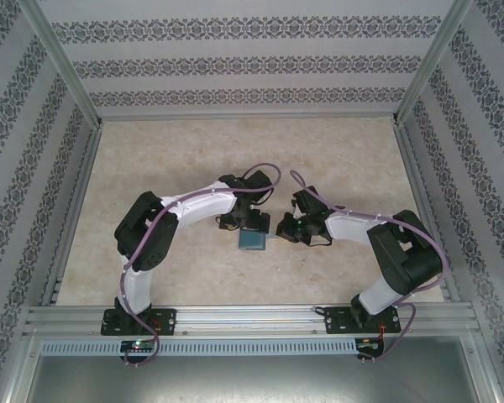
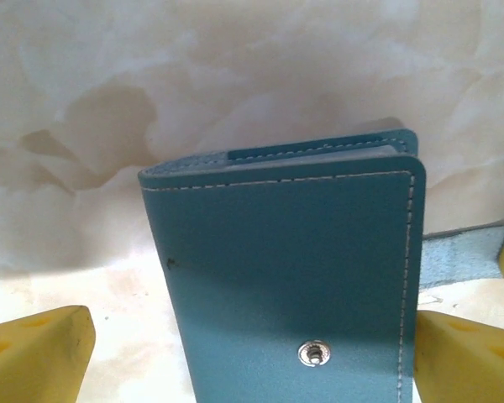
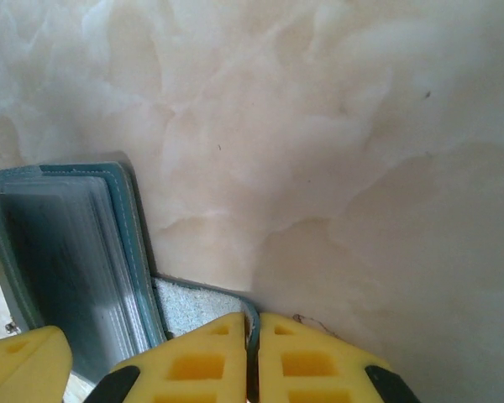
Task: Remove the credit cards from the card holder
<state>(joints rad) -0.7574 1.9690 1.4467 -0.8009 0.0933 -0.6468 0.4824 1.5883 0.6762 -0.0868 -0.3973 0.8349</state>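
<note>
The front cover (image 2: 286, 260) hangs half closed over the clear sleeves. My left gripper should push the cover's stitched free edge (image 2: 410, 243) open and pinch only the cover.
The teal card holder (image 1: 254, 242) stands folded on the table between my two grippers. In the left wrist view its stitched outer face (image 2: 294, 269) with a metal snap (image 2: 314, 353) sits between the yellow fingers (image 2: 34, 353) of my open left gripper (image 2: 248, 361); the left finger stands apart from it. My right gripper (image 3: 252, 353) is shut on the holder's strap tab (image 3: 193, 306), whose thin edge shows pinched between the pads. The holder's open edge (image 3: 67, 260) shows pale translucent layers; the credit cards are hidden inside.
The marbled beige tabletop (image 1: 193, 151) stretches around the holder. Patterned walls (image 1: 235, 59) and a metal frame rail (image 1: 252, 317) close in the workspace. Both arms meet near the table's middle, close together.
</note>
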